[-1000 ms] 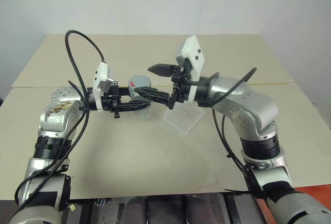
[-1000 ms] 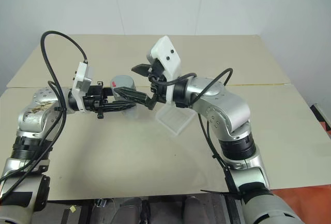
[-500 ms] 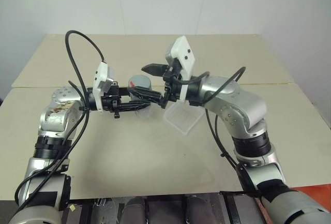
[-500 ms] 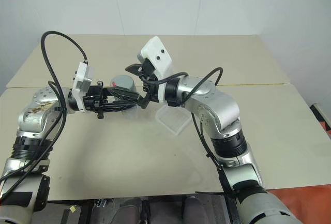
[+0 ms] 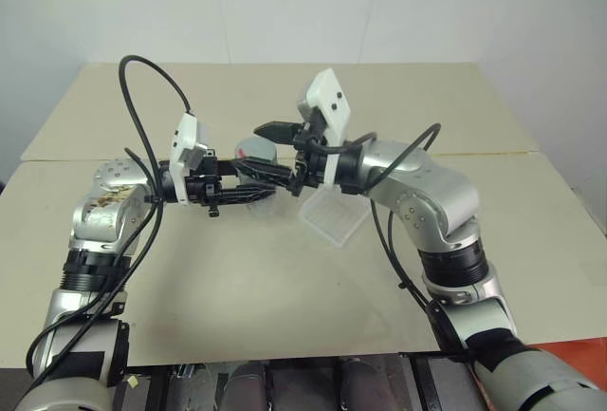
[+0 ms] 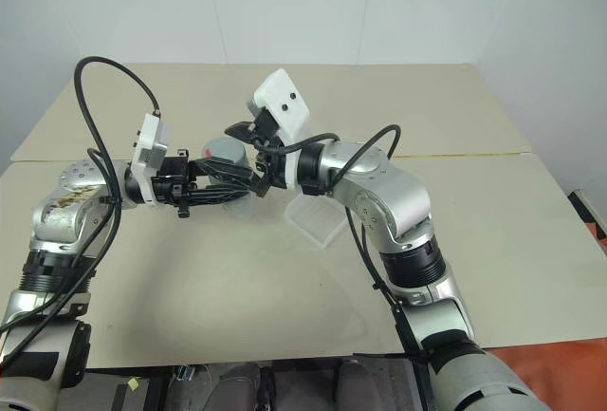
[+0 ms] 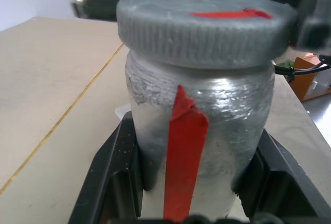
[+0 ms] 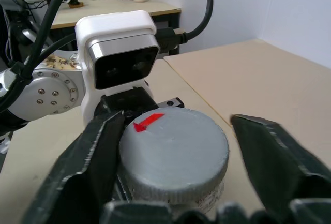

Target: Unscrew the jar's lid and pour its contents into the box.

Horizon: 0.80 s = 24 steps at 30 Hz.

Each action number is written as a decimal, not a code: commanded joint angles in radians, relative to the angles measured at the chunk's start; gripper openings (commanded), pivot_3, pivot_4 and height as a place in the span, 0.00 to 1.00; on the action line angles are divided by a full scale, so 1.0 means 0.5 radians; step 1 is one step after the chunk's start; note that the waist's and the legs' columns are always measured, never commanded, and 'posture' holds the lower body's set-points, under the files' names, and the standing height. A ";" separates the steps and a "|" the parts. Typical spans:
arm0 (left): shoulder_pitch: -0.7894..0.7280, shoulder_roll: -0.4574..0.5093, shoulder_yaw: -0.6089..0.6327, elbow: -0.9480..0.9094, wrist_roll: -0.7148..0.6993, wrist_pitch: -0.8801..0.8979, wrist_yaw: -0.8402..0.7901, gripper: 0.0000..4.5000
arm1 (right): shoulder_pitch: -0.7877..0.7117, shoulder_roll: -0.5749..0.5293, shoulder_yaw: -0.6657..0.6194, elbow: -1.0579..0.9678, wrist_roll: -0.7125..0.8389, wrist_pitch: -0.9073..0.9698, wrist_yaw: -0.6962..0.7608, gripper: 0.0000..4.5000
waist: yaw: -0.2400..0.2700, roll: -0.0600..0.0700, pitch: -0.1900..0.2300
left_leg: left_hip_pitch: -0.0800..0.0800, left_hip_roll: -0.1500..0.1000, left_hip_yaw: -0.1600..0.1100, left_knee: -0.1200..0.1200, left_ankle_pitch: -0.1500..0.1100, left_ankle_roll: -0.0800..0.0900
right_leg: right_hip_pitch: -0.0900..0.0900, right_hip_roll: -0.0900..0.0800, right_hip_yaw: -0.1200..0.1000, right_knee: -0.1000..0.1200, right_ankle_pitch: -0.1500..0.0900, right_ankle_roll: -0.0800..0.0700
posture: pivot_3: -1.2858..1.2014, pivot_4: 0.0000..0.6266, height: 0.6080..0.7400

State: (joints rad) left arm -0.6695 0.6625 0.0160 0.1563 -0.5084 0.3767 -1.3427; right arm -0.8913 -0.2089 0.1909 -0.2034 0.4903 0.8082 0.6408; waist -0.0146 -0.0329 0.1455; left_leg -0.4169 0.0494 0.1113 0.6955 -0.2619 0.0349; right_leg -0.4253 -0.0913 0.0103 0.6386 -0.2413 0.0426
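Note:
The jar's silvery side [image 5: 266, 209] hides whatever may be inside, so my right gripper should close on the grey lid next and lift it off to open the jar.
My left gripper [image 5: 258, 186] is shut on the jar [image 7: 196, 125], a silvery jar with a red stripe, and holds it upright above the table. The grey lid [image 8: 173, 151], marked with a red arrow, sits on the jar. My right gripper [image 5: 272, 155] reaches in from the right and stands open with a finger on each side of the lid. One finger [image 8: 98, 151] lies against the lid's rim and the other [image 8: 274, 151] is a little apart from it. The box [image 5: 334, 216], a shallow clear tray, lies on the table just right of the jar. The contents are hidden inside the jar.
Two beige tables [image 5: 237, 269] meet at a seam [image 5: 493, 154] behind the arms. Black cables loop off both wrists. The left arm's white camera housing [image 8: 116, 63] sits close to the left of the jar.
The right arm has swung in to the left, and its fingers have edged from beside the jar to either side of the lid. The left gripper and jar have stayed still.

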 commanded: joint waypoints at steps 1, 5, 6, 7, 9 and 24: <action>-0.032 0.023 0.016 -0.051 0.002 -0.014 -0.008 0.43 | -0.073 0.014 -0.033 -0.030 -0.006 -0.057 -0.005 0.61 | 0.000 0.000 0.000 | 0.000 0.000 0.000 0.000 0.000 0.000 | 0.000 0.000 0.000 0.000 0.000 0.000 | 0.52 0.24 1.00; -0.021 0.018 0.005 -0.058 0.001 -0.011 -0.013 0.43 | -0.071 0.009 -0.030 -0.042 -0.006 -0.058 0.011 0.61 | 0.000 0.000 0.000 | 0.000 0.000 0.000 0.000 0.000 0.000 | 0.000 0.000 0.000 0.000 0.000 0.000 | 0.52 0.24 1.00; -0.015 0.017 0.003 -0.063 -0.001 -0.008 -0.014 0.43 | -0.067 0.010 -0.033 -0.050 -0.004 -0.057 0.010 0.61 | 0.000 0.000 0.000 | 0.000 0.000 0.000 0.000 0.000 0.000 | 0.000 0.000 0.000 0.000 0.000 0.000 | 0.52 0.24 1.00; -0.007 0.016 -0.001 -0.065 0.001 -0.008 -0.014 0.43 | -0.067 0.012 -0.038 -0.054 0.000 -0.051 0.008 0.61 | 0.000 0.000 0.000 | 0.000 0.000 0.000 0.000 0.000 0.000 | 0.000 0.000 0.000 0.000 0.000 0.000 | 0.52 0.24 1.00; 0.013 0.020 -0.017 -0.068 0.017 -0.020 -0.024 0.43 | -0.071 0.009 -0.044 -0.053 -0.004 -0.052 0.004 0.61 | 0.000 0.000 0.000 | 0.000 0.000 0.000 0.000 0.000 0.000 | 0.000 0.000 0.000 0.000 0.000 0.000 | 0.52 0.24 1.00; 0.235 0.055 -0.062 -0.160 0.009 0.016 -0.059 0.43 | -0.185 -0.180 -0.265 -0.053 0.106 -0.118 0.076 0.61 | 0.000 0.001 0.000 | 0.000 0.000 0.000 0.000 0.000 0.000 | 0.000 0.000 0.000 0.000 0.000 0.000 | 0.52 0.24 1.00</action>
State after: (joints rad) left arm -0.5820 0.6857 0.0064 0.0795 -0.5102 0.3771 -1.3427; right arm -0.9358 -0.2646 0.1654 -0.1858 0.5425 0.8031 0.6906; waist -0.0145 -0.0324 0.1456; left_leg -0.4167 0.0492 0.1118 0.6954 -0.2620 0.0351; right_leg -0.4254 -0.0919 0.0107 0.6387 -0.2413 0.0426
